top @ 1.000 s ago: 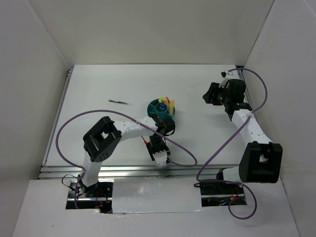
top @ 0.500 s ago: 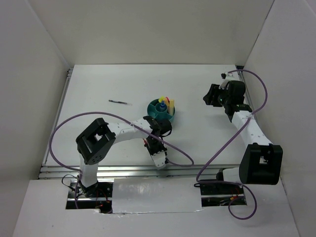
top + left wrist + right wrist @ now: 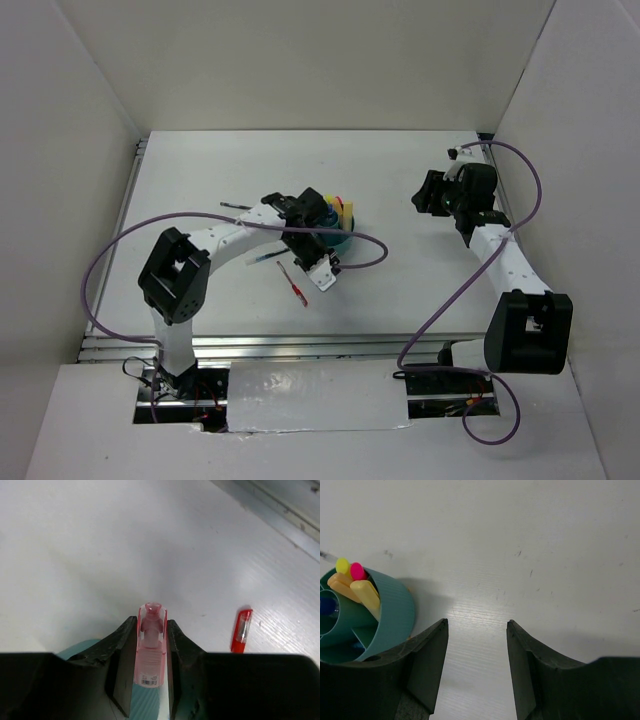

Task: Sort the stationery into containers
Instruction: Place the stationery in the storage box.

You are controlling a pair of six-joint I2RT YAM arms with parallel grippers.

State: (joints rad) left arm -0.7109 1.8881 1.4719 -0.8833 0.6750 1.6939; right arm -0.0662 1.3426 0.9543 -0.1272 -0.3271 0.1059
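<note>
The pink marker is hanging too close to my base, at the teal organiser bowl's near rim (image 3: pixel 148 700). My left gripper should move it outward over the bowl's compartments (image 3: pixel 338 240) before opening.
My left gripper (image 3: pixel 151 626) is shut on a pink marker (image 3: pixel 150 652) with a clear pink cap. It holds the marker over the teal organiser bowl (image 3: pixel 342 237), whose rim shows under the jaws (image 3: pixel 84 648). In the top view the left gripper (image 3: pixel 306 226) covers most of the bowl. A red pen (image 3: pixel 293 283) lies on the table in front of the bowl and also shows in the left wrist view (image 3: pixel 241 631). A thin blue pen (image 3: pixel 267 258) and a dark pen (image 3: pixel 237 206) lie to the left. My right gripper (image 3: pixel 426 190) is open and empty, apart to the right (image 3: pixel 477 625).
The bowl (image 3: pixel 392 615) holds a yellow-tipped marker (image 3: pixel 342 565), a pink-tipped one (image 3: pixel 358 571), an orange one (image 3: pixel 339 584), a yellow one (image 3: pixel 366 593), and a blue cap (image 3: pixel 325 605) in its centre. White walls enclose the table. The left arm's purple cable (image 3: pixel 365 255) loops in front of the bowl.
My left gripper has moved from the near middle of the table back to over the bowl, carrying the pink marker. The red pen now lies uncovered. The right arm has barely moved.
</note>
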